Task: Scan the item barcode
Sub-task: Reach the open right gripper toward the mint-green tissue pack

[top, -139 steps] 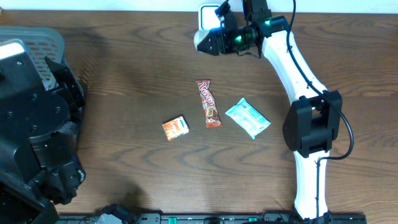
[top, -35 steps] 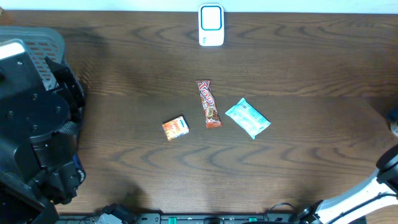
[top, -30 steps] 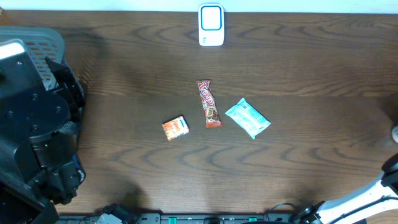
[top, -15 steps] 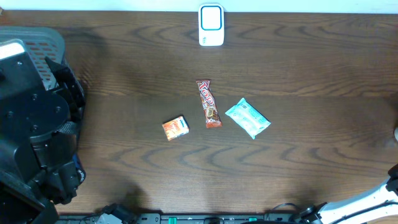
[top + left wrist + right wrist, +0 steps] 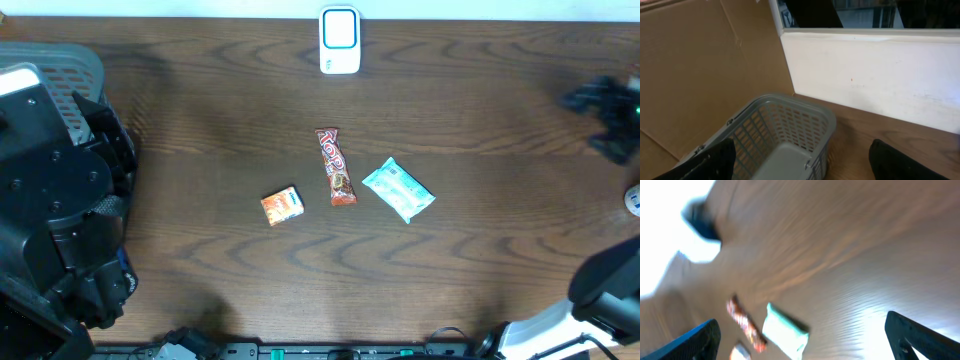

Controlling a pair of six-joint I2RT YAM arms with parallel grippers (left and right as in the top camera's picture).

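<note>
The teal packet's near end [image 5: 420, 206] faces my open right gripper across clear table [image 5: 505, 165], so I continue to move toward that end until my fingers are straddling it.
Three items lie mid-table: a red-brown candy bar [image 5: 336, 166], a teal packet [image 5: 398, 189] and a small orange box [image 5: 282, 206]. No barcode shows on any of them. The white scanner with a blue face [image 5: 340, 40] stands at the table's far edge. My right gripper [image 5: 603, 118] hovers blurred at the far right edge, open and empty. In its wrist view the right gripper [image 5: 801, 318] frames the teal packet [image 5: 785, 330] and candy bar [image 5: 745, 322] from a distance. My left gripper [image 5: 802, 145] is open and empty above the grey basket [image 5: 785, 125].
The grey basket [image 5: 70, 70] sits at the far left, partly under the bulky black left arm [image 5: 50, 200]. A white wall [image 5: 875, 80] and a cardboard panel [image 5: 700, 65] stand behind the basket. A small white round thing [image 5: 633, 198] lies at the right edge.
My right arm, almost out of sight at the lower right a second ago, has swung up into view at the right edge, and its jaws have opened wider. The items and the left arm have not moved.
</note>
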